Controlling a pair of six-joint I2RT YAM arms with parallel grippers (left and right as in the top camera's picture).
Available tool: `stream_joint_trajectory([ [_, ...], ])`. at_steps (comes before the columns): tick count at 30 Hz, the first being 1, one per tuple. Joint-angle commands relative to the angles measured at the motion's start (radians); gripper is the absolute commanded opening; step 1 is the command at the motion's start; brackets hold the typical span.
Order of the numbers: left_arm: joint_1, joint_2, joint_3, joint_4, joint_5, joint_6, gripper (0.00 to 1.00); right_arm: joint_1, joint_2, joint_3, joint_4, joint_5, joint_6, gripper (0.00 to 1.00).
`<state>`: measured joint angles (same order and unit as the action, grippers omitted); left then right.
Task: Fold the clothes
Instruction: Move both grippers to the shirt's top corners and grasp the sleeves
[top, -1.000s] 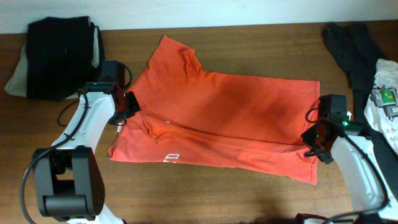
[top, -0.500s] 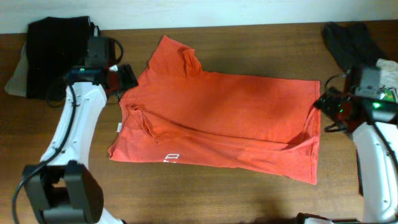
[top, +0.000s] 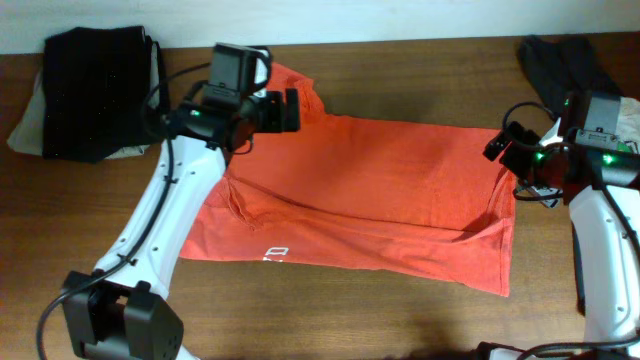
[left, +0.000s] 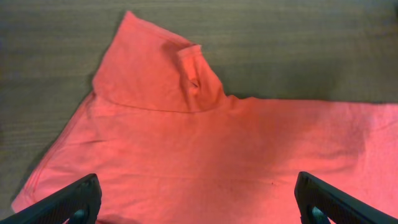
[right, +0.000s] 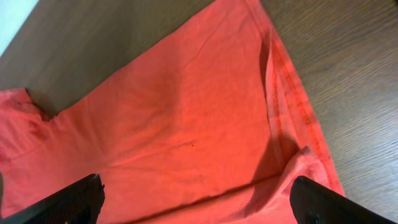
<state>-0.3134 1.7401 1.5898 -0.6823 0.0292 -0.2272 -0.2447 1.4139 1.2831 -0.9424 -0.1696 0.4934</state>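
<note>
My left gripper's open fingers are in line with the sleeve's raised fold (left: 193, 70), so I should now go toward the fold (top: 311, 98) until the fingers can pinch it.
The clothes here are a red-orange T-shirt (top: 380, 190) lying flat across the middle of the table, its lower part doubled over along its length, with white lettering (top: 275, 255) at the lower left. My left gripper (top: 290, 110) hangs open above the shirt's upper left, by the sleeve (left: 155, 68). In the left wrist view the gripper (left: 199, 208) has only shirt cloth (left: 217, 137) below its spread fingers. My right gripper (top: 508, 160) is open over the shirt's right end. The right wrist view shows the gripper (right: 199, 205) wide above the hem (right: 292, 81), holding nothing.
A dark folded pile (top: 95, 90) sits at the back left corner. A dark grey garment (top: 565, 75) and a white garment (top: 620, 170) lie at the right edge. Bare wooden table (top: 330, 310) runs along the front of the shirt.
Both grippers have opened and let go of the shirt. The left arm has swung up and right to the sleeve. The right arm has lifted back toward the shirt's upper right corner.
</note>
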Motion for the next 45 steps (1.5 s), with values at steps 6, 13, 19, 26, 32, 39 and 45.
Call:
stream_joint_trajectory([
  [6,-0.003,0.136,0.010,0.052,-0.051,0.043,0.99,-0.003,0.003,0.006,0.002,-0.030,-0.036,0.99],
  [13,-0.019,0.329,0.196,-0.025,-0.039,0.151,0.98,-0.003,0.037,-0.066,0.018,-0.029,-0.071,0.99],
  [19,-0.024,0.518,0.453,-0.088,-0.040,0.188,0.98,-0.003,0.156,-0.115,0.018,-0.030,-0.071,0.99],
  [26,-0.026,0.621,0.481,0.021,-0.042,0.191,0.98,-0.003,0.247,-0.115,0.008,-0.030,-0.071,0.99],
  [32,-0.026,0.701,0.481,0.151,-0.053,0.190,0.98,-0.003,0.248,-0.115,-0.009,-0.030,-0.093,0.99],
  [39,-0.026,0.752,0.481,0.238,-0.068,0.190,0.89,-0.003,0.248,-0.115,-0.036,-0.030,-0.098,0.99],
  [45,-0.026,0.774,0.481,0.260,-0.068,0.174,0.72,-0.003,0.248,-0.115,-0.037,-0.030,-0.097,0.99],
])
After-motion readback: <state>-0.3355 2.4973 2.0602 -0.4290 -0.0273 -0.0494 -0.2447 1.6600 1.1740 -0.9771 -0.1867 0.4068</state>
